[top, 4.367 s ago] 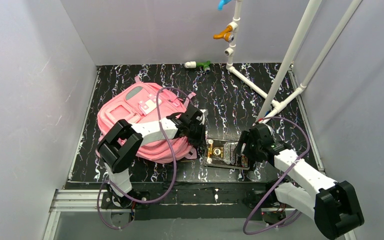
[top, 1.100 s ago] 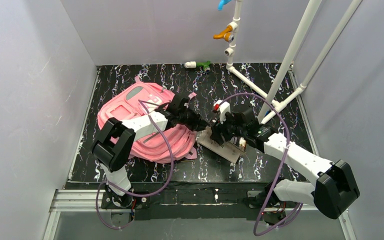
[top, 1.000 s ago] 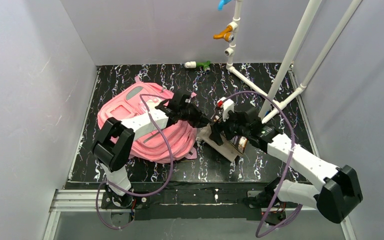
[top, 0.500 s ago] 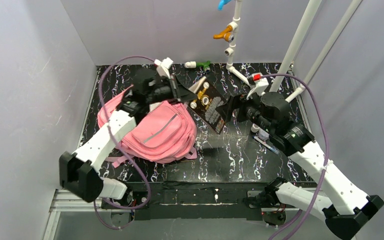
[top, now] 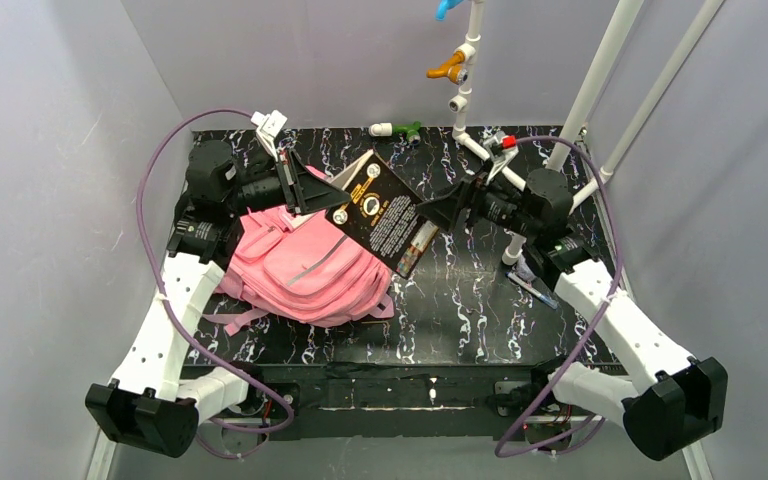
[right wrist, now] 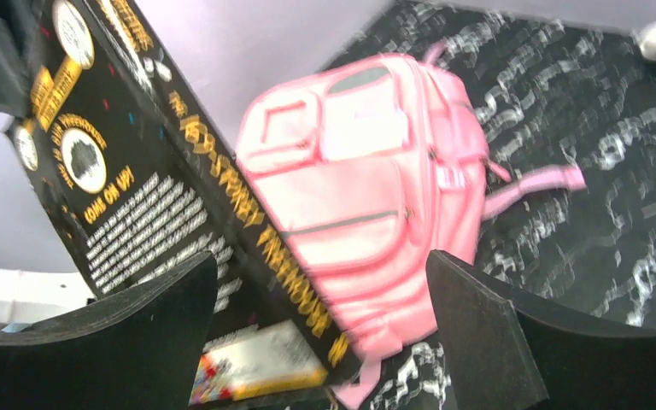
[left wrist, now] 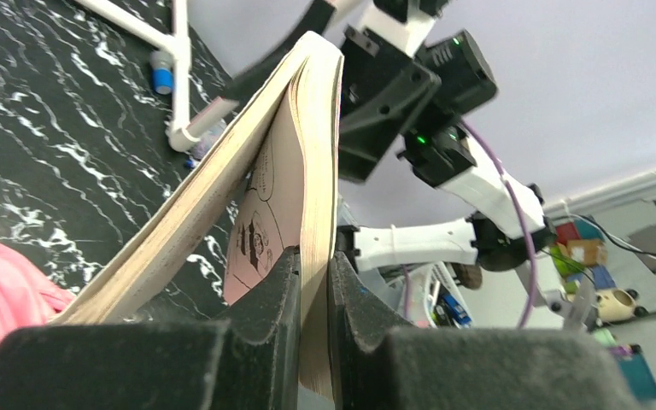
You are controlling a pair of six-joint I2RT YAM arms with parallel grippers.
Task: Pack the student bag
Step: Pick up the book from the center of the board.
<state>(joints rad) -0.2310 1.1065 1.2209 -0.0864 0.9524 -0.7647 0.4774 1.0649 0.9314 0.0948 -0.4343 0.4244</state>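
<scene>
The robot should expect other books to be in the student bag (top: pixel 310 268) already when it pushes the black book in, because the bag bulges thickly (top: pixel 362 298) along its side.
The student bag (top: pixel 305 272), bright pink with a grey stripe, lies on the black marbled table left of centre. A black book (top: pixel 380 212) with gold lettering hangs tilted in the air above the bag's right side. My left gripper (top: pixel 310 190) is shut on the book's left edge. In the left wrist view its jaws (left wrist: pixel 314 282) pinch a sheaf of the book's pages (left wrist: pixel 307 162). My right gripper (top: pixel 438 208) stands wide open at the book's right corner. The right wrist view shows the book (right wrist: pixel 128 196) and the bag (right wrist: pixel 376 188) beyond the spread right gripper (right wrist: pixel 320 333).
A white pipe frame (top: pixel 520 180) with coloured valves rises at the back right. A small green and white fitting (top: pixel 397 129) lies by the back wall. A pen-like item (top: pixel 533 284) lies under the right arm. Grey walls close in on both sides.
The book has been lifted off the table and carried up and left, above the bag. The left arm swung up and back to the left. The right gripper's jaws spread wider.
</scene>
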